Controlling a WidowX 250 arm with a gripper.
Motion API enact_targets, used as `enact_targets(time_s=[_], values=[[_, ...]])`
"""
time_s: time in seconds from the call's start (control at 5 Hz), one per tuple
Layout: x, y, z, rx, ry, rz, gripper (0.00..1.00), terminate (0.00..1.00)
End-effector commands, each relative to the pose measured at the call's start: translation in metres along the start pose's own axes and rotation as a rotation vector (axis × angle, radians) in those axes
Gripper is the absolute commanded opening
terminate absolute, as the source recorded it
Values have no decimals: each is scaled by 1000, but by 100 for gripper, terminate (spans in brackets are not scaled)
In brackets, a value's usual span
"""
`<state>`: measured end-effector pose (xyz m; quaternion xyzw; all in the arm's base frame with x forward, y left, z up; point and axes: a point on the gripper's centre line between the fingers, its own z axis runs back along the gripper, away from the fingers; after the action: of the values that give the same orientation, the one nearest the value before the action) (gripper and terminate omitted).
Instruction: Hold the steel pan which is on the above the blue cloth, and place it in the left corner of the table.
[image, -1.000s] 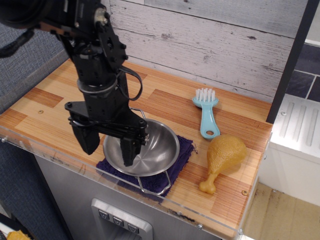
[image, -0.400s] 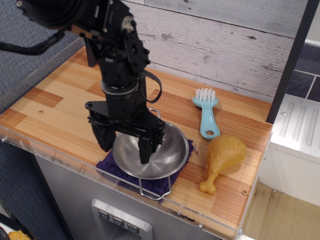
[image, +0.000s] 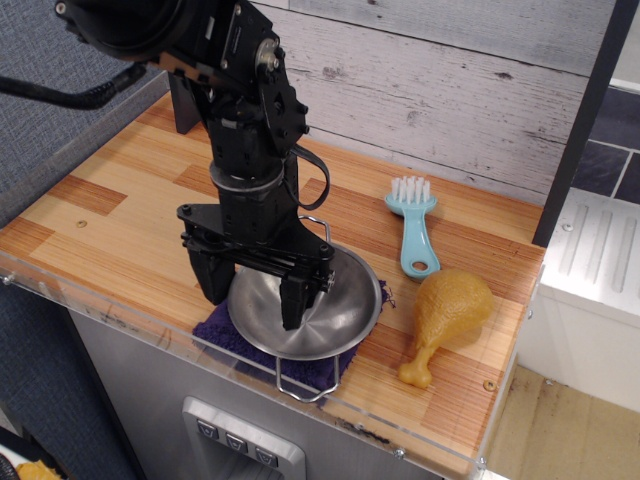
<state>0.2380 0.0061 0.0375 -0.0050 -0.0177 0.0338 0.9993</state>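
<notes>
I expect the steel pan to tip with its far side dipping when I lift it, as my gripper sits over just one side of the steel pan's rim (image: 232, 298).
The steel pan (image: 335, 312) sits on the blue cloth (image: 210, 328) near the front edge of the table (image: 110, 215). Its front wire handle (image: 300, 388) hangs over the acrylic edge, and its back handle (image: 320, 226) shows behind the arm. My black gripper (image: 254, 296) points down over the pan's left rim. The jaws are open: one finger (image: 212, 284) is outside the rim over the cloth, the other (image: 294, 304) is inside the bowl. Most of the cloth is hidden under the pan.
A light blue brush (image: 413, 226) lies to the right at the back. A toy chicken drumstick (image: 450, 310) lies right of the pan. A wood-plank wall runs along the back. The left part of the tabletop is bare wood.
My gripper has moved right and slightly forward, still open. The pan has shifted right on the cloth with it, covering more of the cloth's right side.
</notes>
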Motion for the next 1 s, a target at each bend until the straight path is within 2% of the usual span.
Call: enact_targets(time_s=[0.0, 0.4, 0.6, 0.8], values=[[5, 6, 0, 15, 1, 10, 0, 0], [6, 2, -1, 22, 23, -15, 0, 0], [9, 0, 7, 22, 9, -21, 0, 0], [21, -6, 33, -1, -61, -16, 0, 0]])
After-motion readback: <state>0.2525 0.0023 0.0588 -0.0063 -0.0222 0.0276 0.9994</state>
